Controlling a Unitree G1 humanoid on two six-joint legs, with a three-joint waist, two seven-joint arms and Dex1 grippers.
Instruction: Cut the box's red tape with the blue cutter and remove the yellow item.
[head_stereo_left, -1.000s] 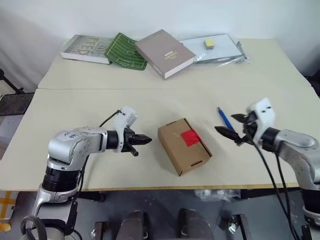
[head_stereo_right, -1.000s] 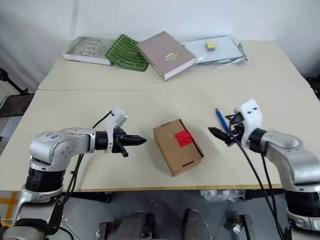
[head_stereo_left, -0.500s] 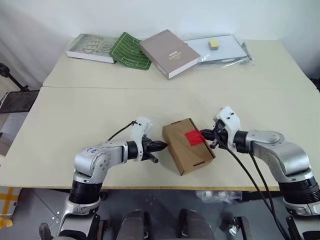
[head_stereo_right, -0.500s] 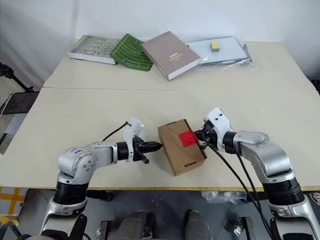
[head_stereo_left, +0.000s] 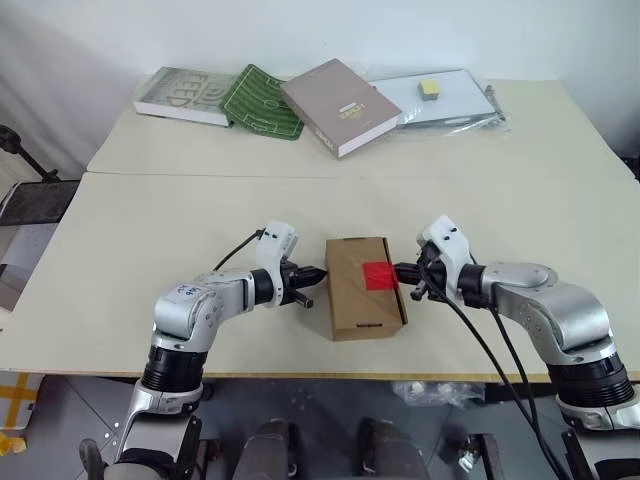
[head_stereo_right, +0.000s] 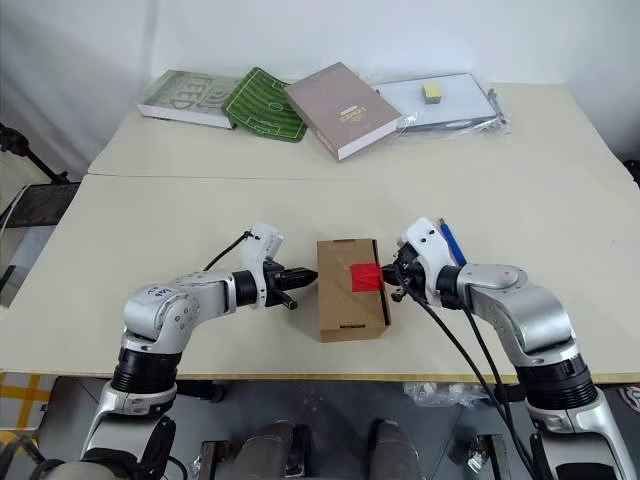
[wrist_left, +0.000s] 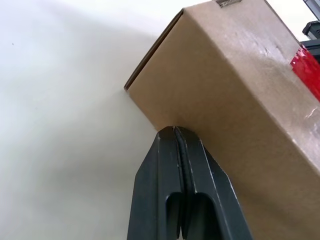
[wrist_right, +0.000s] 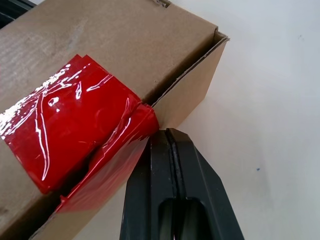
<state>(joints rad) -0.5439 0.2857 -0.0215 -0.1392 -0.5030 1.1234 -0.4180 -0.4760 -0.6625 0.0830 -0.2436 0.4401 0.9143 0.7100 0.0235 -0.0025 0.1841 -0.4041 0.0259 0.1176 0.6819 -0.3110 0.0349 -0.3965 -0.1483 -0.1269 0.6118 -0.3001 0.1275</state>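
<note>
My left gripper's fingers are pushing the box's side (wrist_left: 195, 107), and the box's top (head_stereo_left: 346, 264) is left free. Next, my left gripper presses on the box's top while my right gripper opens the box's flap.
The brown box (head_stereo_left: 360, 300) lies near the table's front edge, straight between my two grippers. The red tape (head_stereo_left: 380, 276) sits on its top at the right edge and folds down over the side wall (wrist_right: 75, 125). My left gripper (head_stereo_left: 318, 272) is shut with nothing in it, its tips (wrist_left: 175, 131) pressed against the box's left wall. My right gripper (head_stereo_left: 402, 270) is shut and empty too, its tips (wrist_right: 166, 132) at the right wall just beside the tape. The blue cutter (head_stereo_right: 447, 243) lies on the table behind my right gripper. A pale yellow block is on the white board at the table's far side.
Along the table's far side lie a grey book (head_stereo_left: 180, 95), a green patterned one (head_stereo_left: 255, 100), a brownish-grey book (head_stereo_left: 335, 105) and the white board (head_stereo_left: 450, 95) with the pale yellow block (head_stereo_left: 427, 87). A seam (head_stereo_left: 200, 175) crosses the table.
My right gripper shut and swung left from beside the cutter to the box. My left gripper moved right to the box's left wall. The box turned from skewed to straight.
</note>
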